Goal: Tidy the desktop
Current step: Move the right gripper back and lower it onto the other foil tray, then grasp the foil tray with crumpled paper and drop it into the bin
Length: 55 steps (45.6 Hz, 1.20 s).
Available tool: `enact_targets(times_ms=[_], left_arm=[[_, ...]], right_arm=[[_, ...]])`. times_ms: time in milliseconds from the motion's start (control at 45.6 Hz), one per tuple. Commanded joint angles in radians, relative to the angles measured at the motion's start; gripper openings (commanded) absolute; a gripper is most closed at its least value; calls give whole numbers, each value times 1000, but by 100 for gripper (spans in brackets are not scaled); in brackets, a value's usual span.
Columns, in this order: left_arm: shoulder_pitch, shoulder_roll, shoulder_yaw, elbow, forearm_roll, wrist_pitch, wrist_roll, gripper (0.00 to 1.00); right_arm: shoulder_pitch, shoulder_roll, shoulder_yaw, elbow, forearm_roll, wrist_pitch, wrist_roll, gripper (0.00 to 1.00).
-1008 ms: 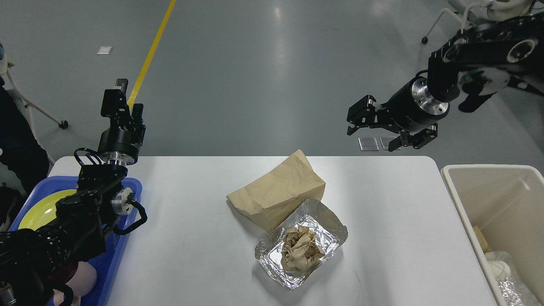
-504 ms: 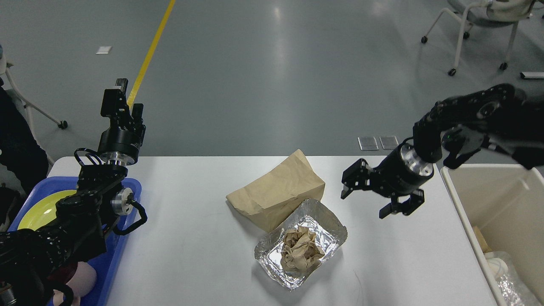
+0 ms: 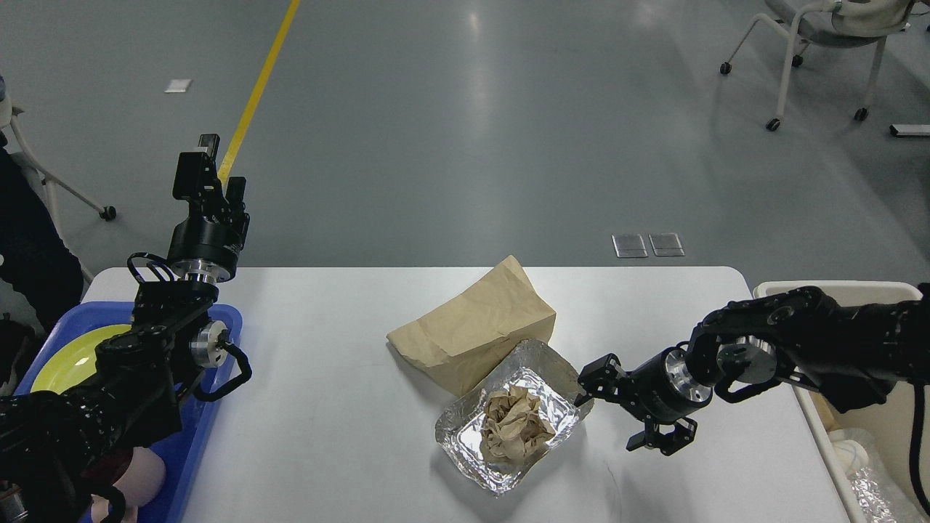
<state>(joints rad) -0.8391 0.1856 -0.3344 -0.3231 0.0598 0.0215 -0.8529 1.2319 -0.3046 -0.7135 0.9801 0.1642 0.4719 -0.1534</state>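
Observation:
The ball of crumpled brown paper (image 3: 514, 424) lies within the foil tray's raised sides (image 3: 547, 365), so the paper ball will come along when I lift up the tray's rim.
The white desktop (image 3: 327, 349) holds a crumpled brown paper bag (image 3: 472, 330) lying on its side at the centre. Against the bag's near side sits a foil tray (image 3: 465, 444) with a ball of crumpled brown paper (image 3: 512, 428) in it. My right gripper (image 3: 607, 421) is open and empty, low over the desktop, with its upper finger at the tray's right rim. My left gripper (image 3: 211, 171) points upward above the far left table edge; its fingers cannot be told apart.
A blue tray (image 3: 189, 450) at the left edge holds a yellow plate (image 3: 65, 359) and a pink item (image 3: 142, 472), partly hidden by my left arm. A beige bin (image 3: 864, 289) with trash inside stands off the right edge. A wheeled chair (image 3: 821, 43) is far right.
My right arm has swung down and in from high above the far right corner, ending low beside the foil tray's right rim. The left arm and the objects have not moved.

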Motion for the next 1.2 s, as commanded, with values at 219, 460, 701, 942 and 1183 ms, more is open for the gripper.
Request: enact_targets(times_ms=[219,460,701,942,1183], left_arm=[[0,0,0,1,0,0,0,97],[0,0,0,-1,0,0,0,97],[0,0,0,1,0,0,0,97],[0,0,0,-1,0,0,0,97],[0,0,0,1,0,0,0,97]], right_arm=[[-34,1,45,-21,-2,-59,3,100],[-89,16,85,-28,-2,-131,5,91],[-111,27,54,-28,-19,-182,5,31],[-97,21,14,-26,-34,-200,6,3],[-75,1,-40,-54,-129,-200,6,0]])
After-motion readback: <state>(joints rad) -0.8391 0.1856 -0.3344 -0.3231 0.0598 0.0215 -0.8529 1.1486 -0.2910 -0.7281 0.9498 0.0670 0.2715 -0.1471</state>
